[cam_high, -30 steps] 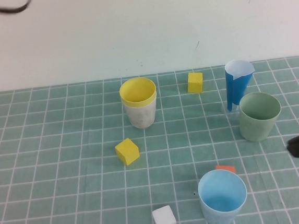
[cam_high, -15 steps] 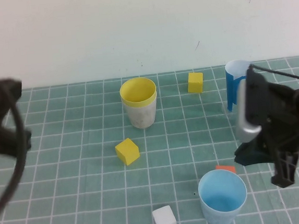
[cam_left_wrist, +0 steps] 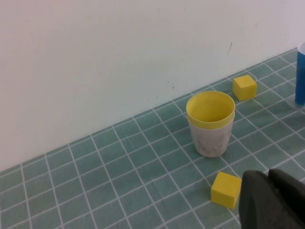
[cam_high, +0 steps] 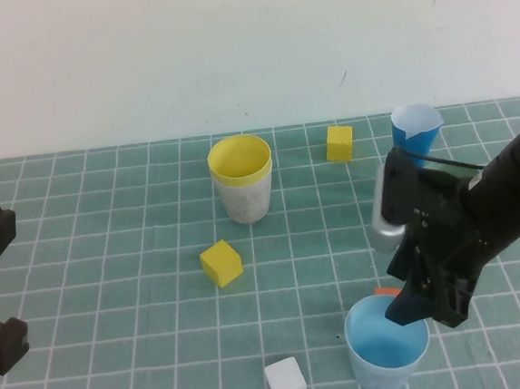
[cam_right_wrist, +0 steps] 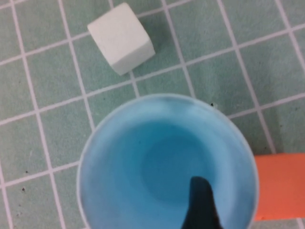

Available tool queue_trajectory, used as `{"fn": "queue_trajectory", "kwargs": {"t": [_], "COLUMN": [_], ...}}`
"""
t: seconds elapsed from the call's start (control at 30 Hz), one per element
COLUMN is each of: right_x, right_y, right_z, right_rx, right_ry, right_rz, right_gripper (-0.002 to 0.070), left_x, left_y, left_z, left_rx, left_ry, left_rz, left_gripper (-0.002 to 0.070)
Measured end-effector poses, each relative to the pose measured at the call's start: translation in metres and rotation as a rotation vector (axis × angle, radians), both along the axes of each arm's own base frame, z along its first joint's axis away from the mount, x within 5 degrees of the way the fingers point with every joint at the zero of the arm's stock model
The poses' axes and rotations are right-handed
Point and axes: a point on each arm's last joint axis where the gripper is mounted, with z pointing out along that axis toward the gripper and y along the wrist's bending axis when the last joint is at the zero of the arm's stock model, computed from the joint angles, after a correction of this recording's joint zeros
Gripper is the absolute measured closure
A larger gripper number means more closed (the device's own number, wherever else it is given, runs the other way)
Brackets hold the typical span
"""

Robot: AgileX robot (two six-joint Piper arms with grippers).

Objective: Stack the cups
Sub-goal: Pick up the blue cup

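My gripper will stack the light blue cup, which will sink in the same way, because the yellow cup nests deep with only its top band showing.
A yellow cup sits nested in a whitish cup at the table's middle back; both also show in the left wrist view, yellow cup over whitish cup. A light blue cup stands upright near the front. My right gripper hangs over its rim, open, with one finger reaching down inside the blue cup. My left gripper is shut and empty, high over the table's left side.
A tall dark-blue cup stands at the back right. Yellow cubes lie at the back and mid-table. A white cube and an orange cube flank the light blue cup.
My right arm came in from the right edge and dropped over the light blue cup, its gripper opening. The left arm came down from the upper left corner to the left edge.
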Motion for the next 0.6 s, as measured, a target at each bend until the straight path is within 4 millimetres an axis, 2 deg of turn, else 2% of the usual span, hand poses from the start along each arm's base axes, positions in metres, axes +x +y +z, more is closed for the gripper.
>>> {"fn": "queue_trajectory", "kwargs": {"t": [0.07,0.17,0.27,0.3,0.33,0.4,0.5,0.6], "right_x": [0.002,0.006,0.009,0.010,0.011,0.014,0.022,0.032], "right_y": [0.001,0.003,0.004,0.005,0.005,0.008,0.013,0.014], "right_z": [-0.008,-0.021,-0.027,-0.026,-0.024,-0.016,0.003,0.034], "right_rx": [-0.009,-0.016,-0.019,-0.017,-0.014,-0.001,0.023,0.008], "right_ry": [0.018,0.050,0.066,0.065,0.066,0.070,0.071,0.014], "right_rz": [-0.002,-0.011,-0.014,-0.013,-0.010,-0.006,-0.007,-0.031], "right_gripper": [0.0223,0.0288,0.0442,0.0515,0.0571,0.0632,0.0652,0.0653], "left_x": [0.000,0.000,0.001,0.001,0.001,0.001,0.001,0.001], "left_y": [0.000,0.000,0.001,0.001,0.002,0.002,0.002,0.002], "left_z": [0.000,0.000,0.000,0.000,0.000,0.001,0.001,0.001], "left_rx": [0.000,0.007,0.027,0.031,0.033,0.035,0.036,0.041], "left_ry": [0.000,-0.002,-0.016,-0.017,-0.018,-0.020,-0.021,-0.023], "left_rz": [0.000,0.002,0.007,0.008,0.008,0.009,0.009,0.010], "left_gripper": [0.0675,0.0675,0.0675,0.0675,0.0675,0.0675,0.0675,0.0675]}}
